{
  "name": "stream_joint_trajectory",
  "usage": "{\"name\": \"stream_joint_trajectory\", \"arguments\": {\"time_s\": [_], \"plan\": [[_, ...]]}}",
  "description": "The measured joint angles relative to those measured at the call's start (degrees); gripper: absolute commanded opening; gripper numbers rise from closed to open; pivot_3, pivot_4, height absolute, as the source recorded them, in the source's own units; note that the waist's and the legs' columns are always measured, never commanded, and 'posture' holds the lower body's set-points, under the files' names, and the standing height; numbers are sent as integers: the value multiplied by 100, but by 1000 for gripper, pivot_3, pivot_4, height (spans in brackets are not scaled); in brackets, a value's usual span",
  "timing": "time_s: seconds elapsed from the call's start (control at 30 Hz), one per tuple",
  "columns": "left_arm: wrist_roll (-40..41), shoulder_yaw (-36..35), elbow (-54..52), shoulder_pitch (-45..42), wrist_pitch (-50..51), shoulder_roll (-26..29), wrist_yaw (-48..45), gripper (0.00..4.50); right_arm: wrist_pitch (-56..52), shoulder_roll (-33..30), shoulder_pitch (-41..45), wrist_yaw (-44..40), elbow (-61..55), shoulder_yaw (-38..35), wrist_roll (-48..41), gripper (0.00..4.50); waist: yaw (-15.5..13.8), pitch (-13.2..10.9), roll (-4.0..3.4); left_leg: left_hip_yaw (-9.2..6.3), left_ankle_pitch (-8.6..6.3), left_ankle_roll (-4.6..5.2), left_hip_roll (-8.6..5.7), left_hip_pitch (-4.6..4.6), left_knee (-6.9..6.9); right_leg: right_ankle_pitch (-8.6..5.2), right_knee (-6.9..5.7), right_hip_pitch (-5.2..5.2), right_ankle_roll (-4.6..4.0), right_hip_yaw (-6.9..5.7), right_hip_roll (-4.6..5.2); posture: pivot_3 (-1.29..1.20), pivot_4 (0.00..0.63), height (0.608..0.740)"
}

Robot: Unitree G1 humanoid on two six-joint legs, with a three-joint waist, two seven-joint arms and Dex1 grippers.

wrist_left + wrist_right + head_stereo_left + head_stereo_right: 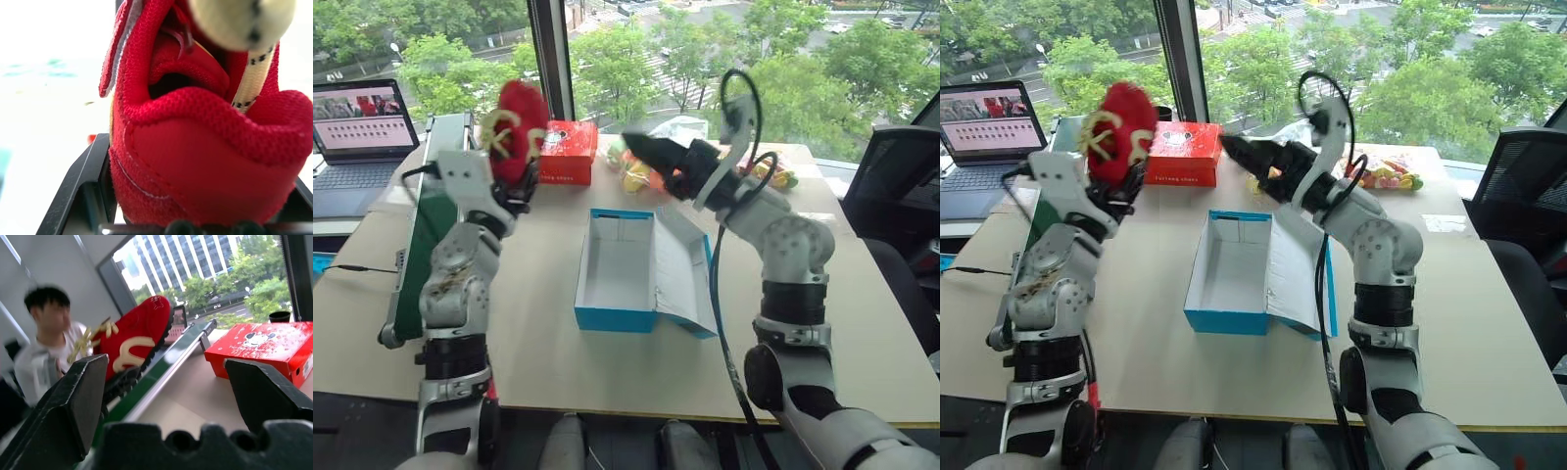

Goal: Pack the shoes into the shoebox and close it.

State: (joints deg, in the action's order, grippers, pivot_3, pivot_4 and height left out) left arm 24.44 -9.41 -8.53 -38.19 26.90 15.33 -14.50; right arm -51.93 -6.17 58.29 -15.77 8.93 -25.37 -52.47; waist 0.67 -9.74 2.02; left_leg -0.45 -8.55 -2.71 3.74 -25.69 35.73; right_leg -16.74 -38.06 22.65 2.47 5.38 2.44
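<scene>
My left gripper is holding the red shoe by its heel (pixel 512 174) with the shoe's toe up. So next my right gripper takes the sole's edge (pixel 154 354) before it lays the shoe in the shoebox.
A red shoe (pixel 514 127) with cream swirl embroidery is held up in the air over the table's left side, toe upward. My left gripper (pixel 514 181) is shut on its heel end, which the left wrist view shows close up as red fabric (pixel 195 147) between the fingers. The blue shoebox (pixel 615 318) stands open in the middle of the table, white and empty inside, its lid (pixel 685 269) lying open to the right. My right gripper (pixel 638 147) hangs open above the box's far end, pointing left toward the shoe (pixel 137 342), with nothing between its fingers.
A red box (pixel 568 152) sits at the back of the table, with bagged plush toys (pixel 636 174) beside it. A small green conveyor and a laptop (pixel 357 132) are at the left, a dark chair (pixel 901 186) at the right. A person (pixel 49 347) stands beyond the shoe.
</scene>
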Motion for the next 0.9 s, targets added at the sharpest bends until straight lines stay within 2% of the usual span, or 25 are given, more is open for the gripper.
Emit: {"name": "stream_joint_trajectory", "arguments": {"time_s": [0.1,0.17,0.27,0.6,0.8,0.83,0.9], "plan": [[329,177,-353,-384,266,-252,-16,2567,-72,-42,350,385,191,-474,-602,4500,49,1,-2,2,-5,9,0,-3,-4,0,2,8,0,6,-1,0,150,739],[642,200,-563,-480,480,-661,157,2567,-107,-174,408,568,237,-670,-896,4500,92,2,-4,2,-6,11,0,-2,-10,0,0,10,0,6,-2,0,150,739],[842,298,-659,-452,721,-1022,381,2567,-116,-200,407,688,280,-678,-1004,4500,156,1,-5,2,-3,14,-2,-25,-3,0,-8,36,0,11,-2,0,150,739],[1112,442,-878,-341,1082,-1121,492,2567,-194,-206,381,972,-249,-426,-1579,4500,185,0,-7,2,0,17,-3,-43,6,0,-15,50,1,11,-2,0,150,739],[1166,442,-880,-342,1080,-1139,496,2567,-368,-281,167,1101,-426,-110,-1625,2864,166,0,-7,1,0,17,-3,-43,7,0,-13,49,1,9,-2,0,150,739],[1165,442,-879,-342,1080,-1135,500,2567,-454,-278,90,1100,-449,16,-1626,2364,169,0,-7,1,0,17,-3,-43,7,0,-11,49,1,10,-2,0,150,739],[1159,438,-872,-341,1088,-1135,519,2567,-535,-238,-34,1101,-456,166,-1628,1733,177,-1,-8,1,0,17,-3,-45,7,0,-13,52,1,10,-3,0,150,739]]}}
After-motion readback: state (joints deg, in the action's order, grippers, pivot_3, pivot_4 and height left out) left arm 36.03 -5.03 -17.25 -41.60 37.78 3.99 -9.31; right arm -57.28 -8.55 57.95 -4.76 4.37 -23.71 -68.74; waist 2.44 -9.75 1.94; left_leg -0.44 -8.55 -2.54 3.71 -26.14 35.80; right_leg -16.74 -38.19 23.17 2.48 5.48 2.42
